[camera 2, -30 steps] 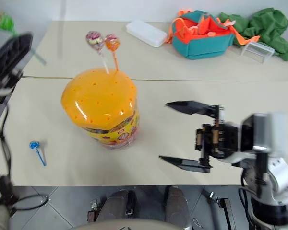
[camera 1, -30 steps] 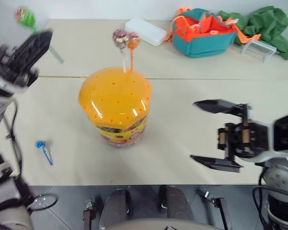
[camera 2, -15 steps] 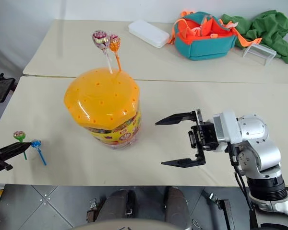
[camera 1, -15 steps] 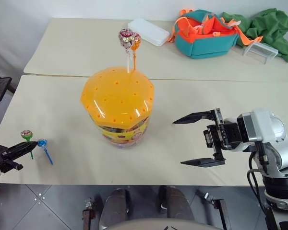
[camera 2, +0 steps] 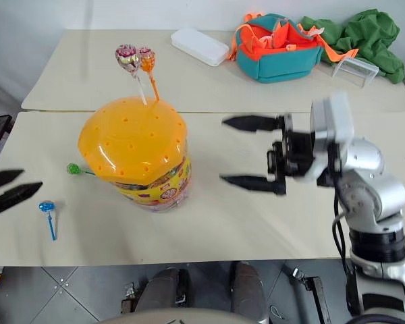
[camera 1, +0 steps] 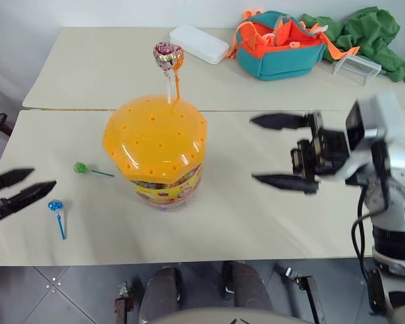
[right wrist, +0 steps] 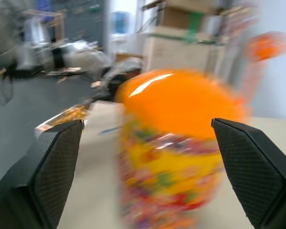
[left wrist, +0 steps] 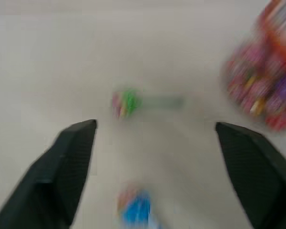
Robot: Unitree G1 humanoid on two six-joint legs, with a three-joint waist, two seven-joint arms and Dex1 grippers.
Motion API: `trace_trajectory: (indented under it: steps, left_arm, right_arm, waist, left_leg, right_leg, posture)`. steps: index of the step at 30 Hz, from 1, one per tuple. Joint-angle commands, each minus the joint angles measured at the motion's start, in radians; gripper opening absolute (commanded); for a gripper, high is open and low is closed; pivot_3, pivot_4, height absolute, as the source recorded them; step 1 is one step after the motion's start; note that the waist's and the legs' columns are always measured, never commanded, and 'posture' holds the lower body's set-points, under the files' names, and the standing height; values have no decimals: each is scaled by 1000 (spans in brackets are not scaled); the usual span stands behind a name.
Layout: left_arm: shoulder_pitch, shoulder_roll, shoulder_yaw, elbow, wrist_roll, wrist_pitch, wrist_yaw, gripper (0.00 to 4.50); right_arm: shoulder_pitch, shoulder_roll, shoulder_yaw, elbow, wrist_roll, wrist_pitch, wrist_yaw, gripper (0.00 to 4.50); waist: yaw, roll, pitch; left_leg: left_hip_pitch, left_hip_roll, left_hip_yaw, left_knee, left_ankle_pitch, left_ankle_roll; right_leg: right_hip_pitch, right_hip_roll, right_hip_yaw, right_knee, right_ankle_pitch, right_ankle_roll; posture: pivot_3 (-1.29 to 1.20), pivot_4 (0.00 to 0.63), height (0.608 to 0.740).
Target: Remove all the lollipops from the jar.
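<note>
The orange-stick lollipop (camera 2: 147, 59) is standing between my right gripper and the white-stick lollipop, so my right gripper should first pull the orange stick (camera 2: 154, 86) out of the lid.
The jar (camera 1: 155, 152), a clear tub with a domed orange lid and a yellow label band, stands mid-table. Two lollipops rise from holes in the lid, one on a white stick (camera 1: 163, 54) and one on an orange stick (camera 1: 177, 59). A green-stick lollipop (camera 1: 81, 167) lies on the table left of the jar, and a blue-stick lollipop (camera 1: 55, 206) lies nearer the front edge. My left gripper (camera 1: 43, 177) is open and empty, hanging low at the table's left end beside those two. To the right of the jar my right gripper (camera 1: 253, 150) is open and empty, pointing at it.
On the far table are a white box (camera 1: 200, 44), a teal and orange bag (camera 1: 280, 44), a green cloth (camera 1: 364, 30) and a clear container (camera 1: 356, 66). A seam (camera 1: 67, 109) separates the two tables behind the jar.
My left gripper has opened and let go of the green-stick lollipop, which now lies on the table left of the jar. My right gripper has moved away from the front edge.
</note>
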Motion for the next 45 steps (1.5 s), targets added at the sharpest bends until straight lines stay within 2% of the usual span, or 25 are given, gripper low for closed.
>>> trace_trajectory:
  steps: [1,6,11,19,27,31,38,42,45]
  left_arm:
    - [-145,-67,34,-108,-195,19,6,4475]
    - [-281,-171,-6,-230,-362,71,110,4475]
    - [-242,-204,-14,-262,-378,68,90,4475]
    - [-188,-208,-3,-256,-415,78,75,4475]
    - [-151,-200,7,-251,-420,67,58,4475]
    - [-144,-197,30,-253,-450,73,50,4500]
    - [-155,-196,43,-255,-490,80,58,4500]
    - [-159,-183,36,-256,-504,86,44,4500]
    - [-162,-162,23,-252,-503,97,16,4500]
  right_arm:
    - [-157,41,17,68,-23,79,-130,4500]
    - [-338,136,101,212,-111,166,-223,4500]
    - [-453,245,133,318,-124,261,-280,4500]
    - [-542,351,165,392,-154,314,-254,4500]
    - [-546,394,192,415,-211,310,-224,4500]
    - [-555,419,182,430,-224,298,-214,3611]
    - [-558,443,159,456,-244,250,-187,1279]
    - [-547,435,82,477,-207,183,-137,30]
    - [-548,396,-21,516,-158,156,-111,30]
  waist:
    - [-1,0,0]
    - [-5,-1,-1]
    - [-31,-1,-1]
    - [-37,-1,-1]
    - [-39,-1,-1]
    - [-51,-1,-1]
    - [-50,-1,-1]
    - [-50,-1,-1]
    - [-45,-1,-1]
  left_leg:
    - [-1,0,2,0,0,0]
    - [-4,0,5,1,-1,0]
    - [-4,0,13,1,-1,1]
    - [-4,1,14,1,-1,0]
    - [-4,1,15,1,-1,1]
    - [-4,1,15,0,-1,0]
    - [-4,1,15,-1,-1,0]
    - [-4,1,15,0,-1,0]
    - [-5,1,15,0,-1,0]
  right_leg:
    - [-3,0,2,2,0,0]
    - [-6,0,2,3,1,1]
    - [-7,1,3,3,1,2]
    - [-8,2,5,3,1,1]
    - [-9,2,5,3,1,1]
    - [-9,2,6,3,1,1]
    - [-9,2,6,3,1,1]
    - [-9,2,6,3,1,1]
    - [-9,2,6,3,1,1]
  posture:
    - [0,150,740]
    - [0,150,740]
    - [0,150,740]
    - [0,150,740]
    - [0,150,740]
    - [0,150,740]
    - [0,150,740]
    - [0,150,740]
    - [0,150,740]
